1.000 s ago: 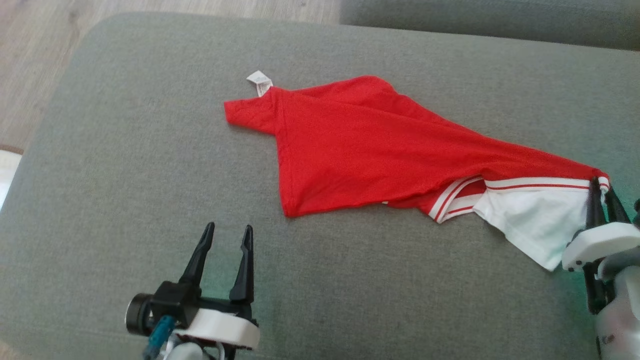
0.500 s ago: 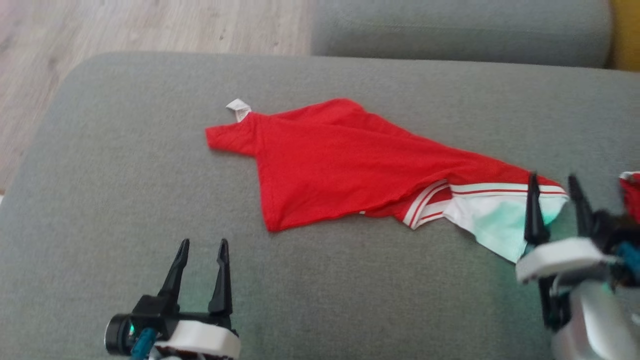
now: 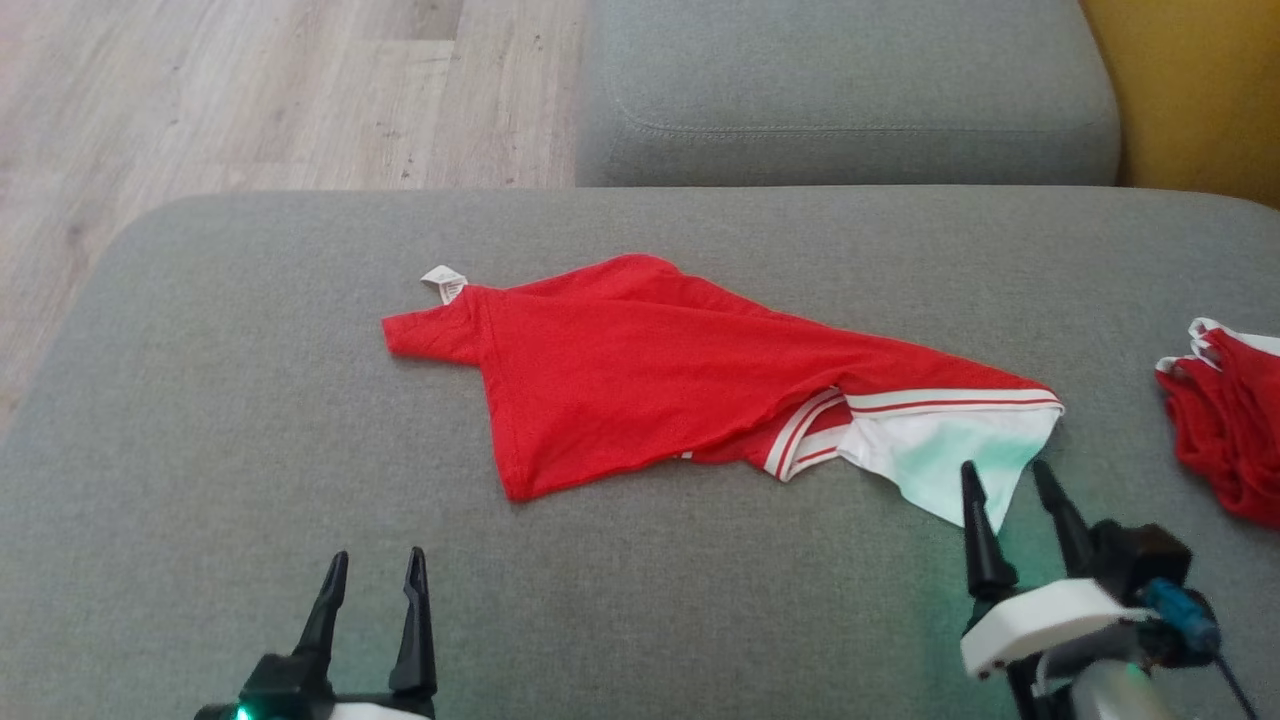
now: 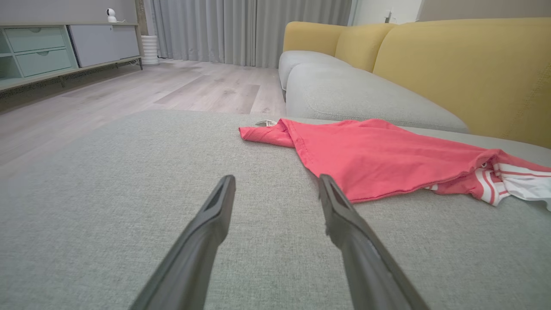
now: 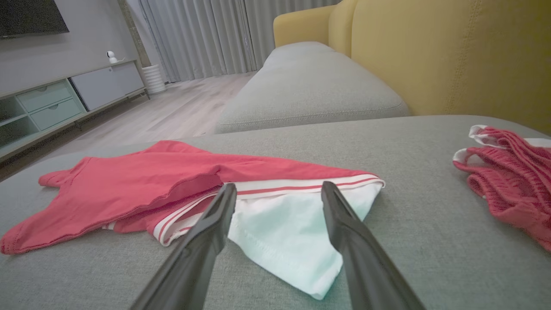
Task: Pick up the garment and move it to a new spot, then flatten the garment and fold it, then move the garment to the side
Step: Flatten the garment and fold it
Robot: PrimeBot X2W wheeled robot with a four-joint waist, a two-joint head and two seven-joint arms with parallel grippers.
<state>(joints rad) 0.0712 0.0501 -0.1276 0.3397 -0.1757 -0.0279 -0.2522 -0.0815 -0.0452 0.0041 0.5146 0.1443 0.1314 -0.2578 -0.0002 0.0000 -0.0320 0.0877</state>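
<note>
A small white mark (image 3: 684,456) shows from beneath the plain red edge, so I expect lettering to be hidden inside the garment's fold (image 3: 624,408) when I lift it.
The garment (image 3: 650,370) is a red shirt with a white sleeve and red-and-white stripes, lying crumpled and slack on the grey cushion (image 3: 250,420); a white label sticks out at its far left corner. It also lies across the left wrist view (image 4: 379,159) and the right wrist view (image 5: 172,181). My right gripper (image 3: 1005,485) stands open just in front of the white sleeve's tip, holding nothing. In its own view the right gripper (image 5: 279,191) points at the white sleeve. My left gripper (image 3: 375,565) is open near the front edge, apart from the shirt's lower corner.
A second red garment (image 3: 1225,430) lies bunched at the cushion's right edge, seen also in the right wrist view (image 5: 508,181). Behind are another grey seat (image 3: 840,100), a yellow backrest (image 3: 1190,90) and wooden floor (image 3: 250,90) to the left.
My right gripper has opened, let go of the striped sleeve corner and drawn back toward me. The garment now lies slack. The camera has tilted up, showing more of the sofa.
</note>
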